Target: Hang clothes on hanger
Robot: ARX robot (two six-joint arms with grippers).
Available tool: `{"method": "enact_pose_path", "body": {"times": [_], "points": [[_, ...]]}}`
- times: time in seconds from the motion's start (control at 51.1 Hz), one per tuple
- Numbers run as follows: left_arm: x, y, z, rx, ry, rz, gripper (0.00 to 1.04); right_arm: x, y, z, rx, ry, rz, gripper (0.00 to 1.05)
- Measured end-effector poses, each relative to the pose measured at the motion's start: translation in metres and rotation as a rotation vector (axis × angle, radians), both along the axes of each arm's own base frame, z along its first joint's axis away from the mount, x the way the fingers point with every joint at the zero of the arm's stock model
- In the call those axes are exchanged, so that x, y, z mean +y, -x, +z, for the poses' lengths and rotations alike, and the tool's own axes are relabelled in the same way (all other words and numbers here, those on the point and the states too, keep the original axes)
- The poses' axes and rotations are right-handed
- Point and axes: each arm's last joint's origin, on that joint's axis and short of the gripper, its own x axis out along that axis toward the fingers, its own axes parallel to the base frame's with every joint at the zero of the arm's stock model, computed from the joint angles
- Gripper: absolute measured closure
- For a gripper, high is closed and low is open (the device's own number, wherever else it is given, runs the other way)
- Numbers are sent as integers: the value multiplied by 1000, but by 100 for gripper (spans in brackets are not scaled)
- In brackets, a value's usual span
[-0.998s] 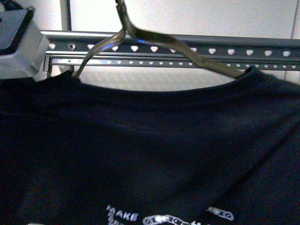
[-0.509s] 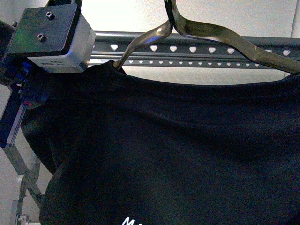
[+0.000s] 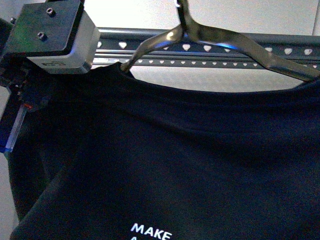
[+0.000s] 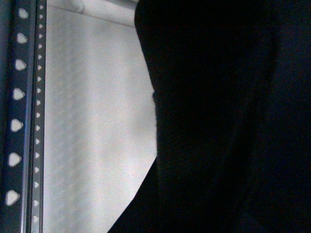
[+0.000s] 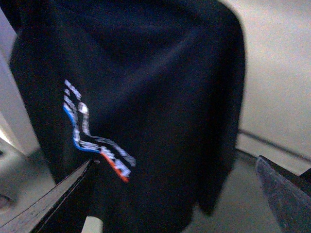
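Observation:
The black T-shirt [image 3: 155, 150] will turn edge-on when the robot hangs it over the rail, because the coat hanger's wide arms meet at a narrow metal neck [image 3: 184, 17].
The black T-shirt [image 3: 190, 150] with white "MAKE" lettering [image 3: 151, 233] hangs on a shiny metal coat hanger [image 3: 235, 42] that sits in its neck. It hangs just in front of the grey rack's top rail [image 3: 250, 49] with heart-shaped holes. My left gripper [image 3: 27, 100] is shut on the shirt's shoulder under its grey wrist block [image 3: 55, 37]. In the left wrist view, black cloth [image 4: 218, 121] fills most of the picture beside the rail [image 4: 14, 126]. My right gripper [image 5: 175, 204] is open. The shirt's lower part with the white, blue and orange logo [image 5: 92, 141] hangs beyond its fingers [image 5: 58, 199].
A pale wall [image 3: 225, 12] stands behind the rack. A white pipe [image 4: 102, 8] runs along the wall in the left wrist view. A pale grey surface [image 5: 243, 194] lies below the shirt's hem in the right wrist view.
The coat hanger and shirt have shifted right in the front view. My left wrist block has come in from the left edge. The "MAKE" lettering has moved right.

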Motion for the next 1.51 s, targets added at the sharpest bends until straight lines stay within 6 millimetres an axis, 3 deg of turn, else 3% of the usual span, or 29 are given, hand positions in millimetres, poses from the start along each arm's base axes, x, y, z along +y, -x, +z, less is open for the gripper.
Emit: {"method": "enact_pose_path", "body": {"times": [0.156,0.43,0.587,0.685,0.939,1.017,1.193,1.271,1.389,1.447,1.506], "points": [[2,0,0,0,-2,9,94,-9,-45,41,-123,303,157,7],[0,0,0,-2,-3,-1,94,26,-97,83,-309,824,422,7],[0,0,0,-3,-4,1,94,54,-125,93,-351,922,477,7],[0,0,0,-3,-4,1,94,63,-132,93,-344,919,491,8],[0,0,0,-3,-5,4,94,76,-145,85,-300,882,489,37],[0,0,0,-3,-5,5,94,75,-149,81,-272,849,486,52],[0,0,0,-3,5,-7,60,64,-151,67,-206,753,461,87],[0,0,0,-3,5,-8,44,61,-150,56,-169,709,457,97],[0,0,1,-5,5,-8,19,56,-155,27,-98,645,428,101],[0,0,1,-5,6,-9,12,55,-158,17,-72,622,415,101],[3,-4,1,2,138,69,5,51,-166,2,-25,594,373,101]]}}
